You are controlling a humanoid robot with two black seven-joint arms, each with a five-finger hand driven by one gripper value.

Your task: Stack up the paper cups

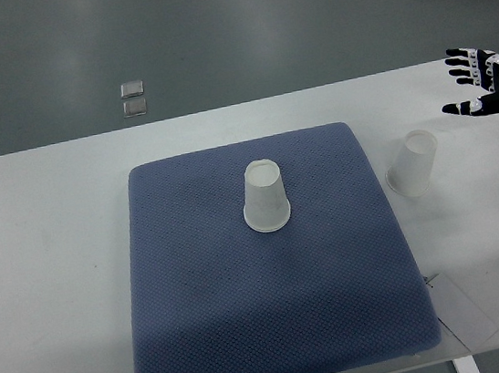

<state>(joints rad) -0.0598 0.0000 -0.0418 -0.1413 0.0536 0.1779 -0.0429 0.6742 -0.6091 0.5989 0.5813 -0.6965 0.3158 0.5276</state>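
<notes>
The other cup will slip nearly all the way over the mat's upside-down cup when I lower it, because that upside-down cup gets thinner up to a narrow top.
One white paper cup stands upside down near the middle of the blue mat. A second white paper cup stands upside down on the white table, just right of the mat. My right hand comes in from the right edge, above and to the right of the second cup. Its fingers are spread and hold nothing. It is apart from both cups. The left arm is out of view.
A white paper tag lies on the table at the mat's near right corner. Two small clear squares lie on the grey floor beyond the table's far edge.
</notes>
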